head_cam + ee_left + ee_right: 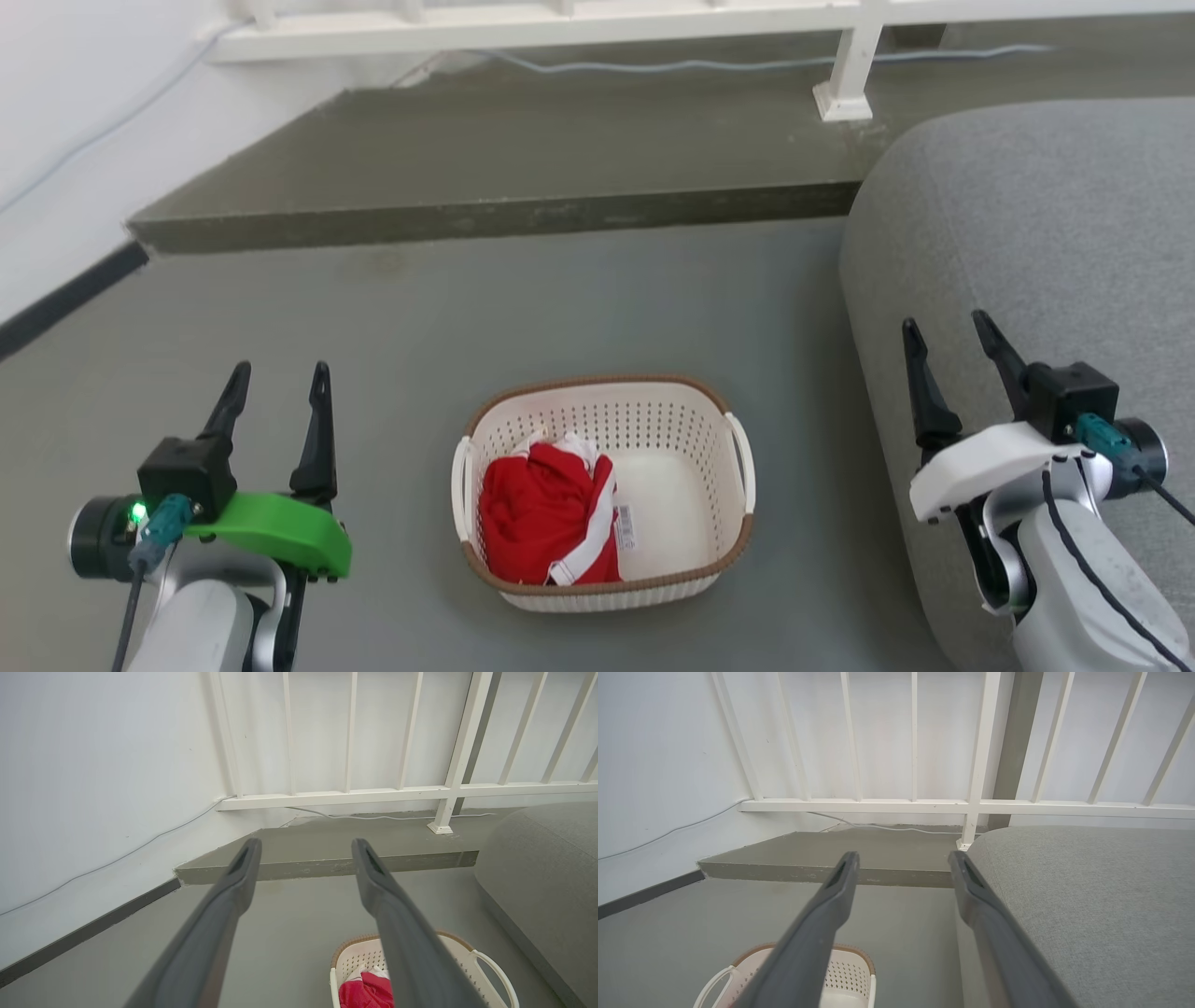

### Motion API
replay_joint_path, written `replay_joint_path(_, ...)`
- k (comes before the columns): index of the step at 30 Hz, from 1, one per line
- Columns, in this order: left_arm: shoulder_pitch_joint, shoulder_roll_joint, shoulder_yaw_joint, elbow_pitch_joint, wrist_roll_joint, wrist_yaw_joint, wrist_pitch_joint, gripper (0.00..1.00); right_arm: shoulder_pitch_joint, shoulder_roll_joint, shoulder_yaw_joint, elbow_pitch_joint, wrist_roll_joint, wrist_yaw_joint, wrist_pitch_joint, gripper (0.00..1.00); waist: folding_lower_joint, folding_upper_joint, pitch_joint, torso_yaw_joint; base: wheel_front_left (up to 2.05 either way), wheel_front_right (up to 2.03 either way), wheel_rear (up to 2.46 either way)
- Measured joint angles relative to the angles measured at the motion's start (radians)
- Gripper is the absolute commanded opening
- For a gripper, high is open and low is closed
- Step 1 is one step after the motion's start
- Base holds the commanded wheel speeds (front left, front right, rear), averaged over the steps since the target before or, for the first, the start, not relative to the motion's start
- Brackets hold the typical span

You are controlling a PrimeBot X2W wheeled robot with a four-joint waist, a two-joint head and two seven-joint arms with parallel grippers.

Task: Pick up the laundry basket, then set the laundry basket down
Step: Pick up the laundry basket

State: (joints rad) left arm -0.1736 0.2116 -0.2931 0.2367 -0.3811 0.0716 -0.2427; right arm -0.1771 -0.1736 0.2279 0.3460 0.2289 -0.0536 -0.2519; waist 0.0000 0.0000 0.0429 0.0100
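Note:
The red garment [544, 513] is in a heap below the brown rim [627, 584]. The garment will stay bunched in place and come along when I lift the laundry basket.
The laundry basket [686, 439] stands on the grey floor in the lower middle of the head view, cream-white and perforated with a brown rim and white loop handles at its sides. A red garment with white trim [546, 513] lies in its left half. The basket's corner also shows at the bottom of the left wrist view [355, 959] and of the right wrist view [847, 970]. My left gripper [277, 378] is open, well to the basket's left. My right gripper [948, 331] is open, to the basket's right, over the grey cushion's edge. Neither touches the basket.
A large grey cushion or sofa [1036, 252] fills the right side. A raised concrete step [523, 159] runs behind the basket, with a white railing [850, 65] and a cable on it. A white wall with a dark baseboard [65, 299] is at the left.

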Motion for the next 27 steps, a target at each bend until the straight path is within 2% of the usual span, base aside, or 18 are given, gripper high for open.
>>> replay_joint_path(27,-0.179,0.0,0.005,-0.052,-0.027,-0.055,0.0,1.0,-0.226,0.027,0.006,0.006,-0.038,-0.011,0.0,1.0,0.0001,0.0,0.352,0.007,0.0,0.0,0.0)
